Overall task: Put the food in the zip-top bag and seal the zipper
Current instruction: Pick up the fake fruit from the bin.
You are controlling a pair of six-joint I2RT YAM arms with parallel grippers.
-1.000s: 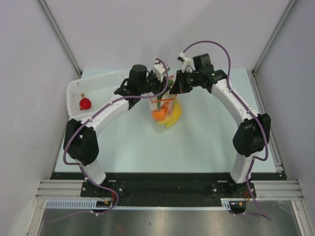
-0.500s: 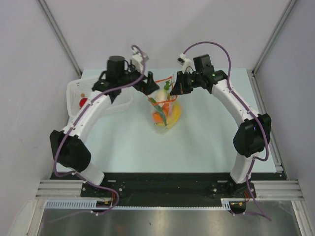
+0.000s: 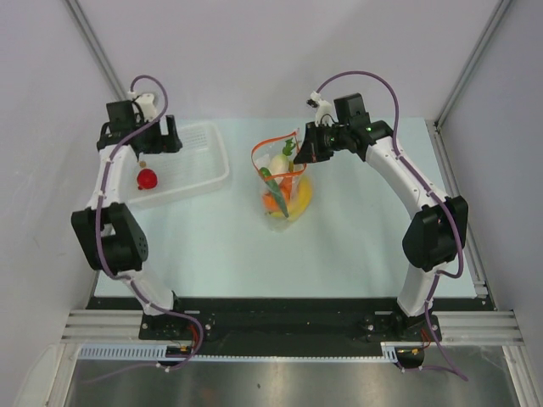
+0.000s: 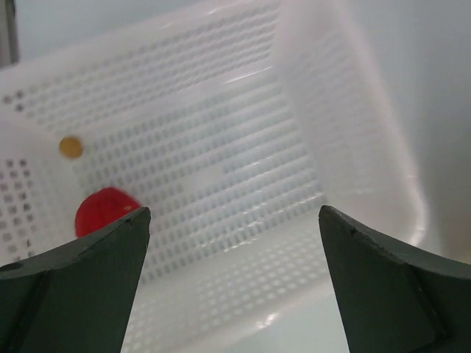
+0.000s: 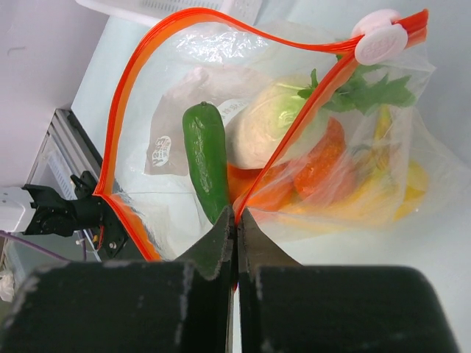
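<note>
The red fruit (image 3: 147, 179) is clear of the tan disc (image 3: 142, 164), so my left gripper keeps going down with its fingers wide open and closes once they are on both sides of the red fruit.
The clear zip-top bag (image 3: 285, 188) stands in the middle of the table, its mouth gaping. Inside it I see a green pepper (image 5: 204, 158), a white radish (image 5: 266, 126), a carrot (image 5: 324, 165) and a yellow banana (image 5: 412, 184). My right gripper (image 5: 237, 213) is shut on the red-orange zipper (image 5: 118, 140) at the bag's right edge, seen from above (image 3: 304, 153). A red fruit (image 3: 148, 178) lies in the white tray (image 3: 208, 161). My left gripper (image 4: 232, 220) hangs open over that tray, with the red fruit (image 4: 103, 209) just beyond its left finger.
A pale slider clip (image 5: 379, 43) sits at the far end of the zipper. A small tan disc (image 4: 71, 147) lies on the tray (image 4: 294, 147) floor. The tray stands at the table's back left, close to the side wall.
My left arm has swung away from the bag to the left, over the tray, and its jaws have opened. The right gripper still pinches the zipper; the bag mouth now gapes.
</note>
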